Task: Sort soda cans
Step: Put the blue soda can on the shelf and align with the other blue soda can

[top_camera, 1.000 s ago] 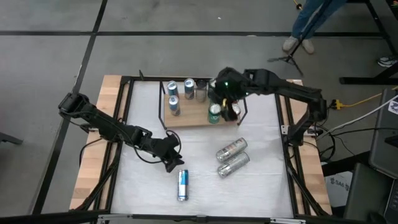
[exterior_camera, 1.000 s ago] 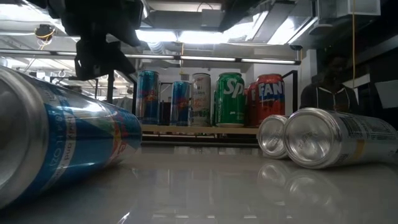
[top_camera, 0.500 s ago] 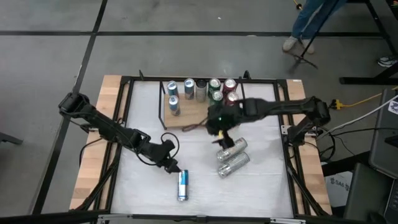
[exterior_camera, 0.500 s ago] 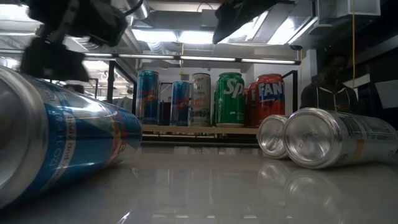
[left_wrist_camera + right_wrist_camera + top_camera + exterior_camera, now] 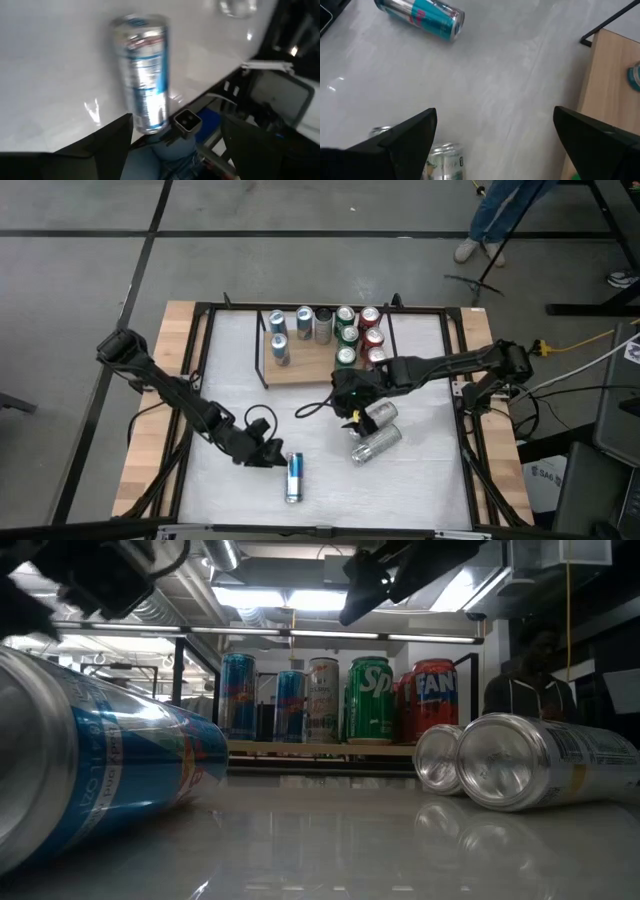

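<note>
The blue-and-silver can's narrow width (image 5: 143,75) lines up with my left gripper's open fingers, so I carry on descending toward the can's middle (image 5: 294,478) until it sits between both fingers.
A blue-and-silver soda can (image 5: 293,477) lies on its side near the table's front; it also shows in the left wrist view (image 5: 145,75) and the low view (image 5: 100,760). My left gripper (image 5: 268,455) (image 5: 176,125) hovers open just left of it, touching nothing. Two silver cans (image 5: 373,417) (image 5: 375,443) lie on their sides at the right. My right gripper (image 5: 352,402) (image 5: 495,125) hangs open just left of the farther one, clear of it. Blue, silver, green and red cans stand upright on a wooden board (image 5: 305,368) at the back.
A black metal frame (image 5: 205,330) borders the white table top. A loose black cable (image 5: 262,420) curls beside my left arm. Open table surface lies between the blue can and the silver cans. A person's legs (image 5: 500,210) show on the floor beyond the table.
My left gripper has moved toward the near edge and close to the lying blue can, rolling its wrist. My right gripper has left the board's green and red cans, coming down and toward the near edge to the silver cans. No can has moved.
</note>
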You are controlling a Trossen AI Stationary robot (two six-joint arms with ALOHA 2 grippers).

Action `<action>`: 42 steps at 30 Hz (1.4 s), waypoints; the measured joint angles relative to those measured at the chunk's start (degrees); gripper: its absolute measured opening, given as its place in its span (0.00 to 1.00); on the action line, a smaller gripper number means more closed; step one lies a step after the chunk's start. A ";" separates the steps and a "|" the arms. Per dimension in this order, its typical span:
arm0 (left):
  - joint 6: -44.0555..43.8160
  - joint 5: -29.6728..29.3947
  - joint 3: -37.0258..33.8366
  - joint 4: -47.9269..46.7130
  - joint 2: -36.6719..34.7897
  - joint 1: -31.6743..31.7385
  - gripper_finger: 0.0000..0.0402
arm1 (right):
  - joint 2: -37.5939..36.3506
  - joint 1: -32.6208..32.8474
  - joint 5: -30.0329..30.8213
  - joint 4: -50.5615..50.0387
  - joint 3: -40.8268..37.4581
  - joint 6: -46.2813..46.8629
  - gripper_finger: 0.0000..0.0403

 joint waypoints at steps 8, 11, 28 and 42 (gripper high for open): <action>-8.90 0.37 0.00 4.68 5.70 0.00 0.73 | 0.00 -0.13 0.02 3.14 -0.56 0.00 0.97; -9.28 0.85 0.12 7.96 7.95 0.63 0.73 | 0.00 -0.13 0.00 4.27 -0.56 0.00 0.97; -9.08 10.81 13.40 -4.69 19.36 2.97 0.73 | 0.00 -0.15 0.02 4.97 -0.56 0.00 0.97; -9.20 7.76 14.21 -4.27 23.21 3.02 0.73 | 0.02 -0.14 0.00 4.94 -0.56 0.00 0.97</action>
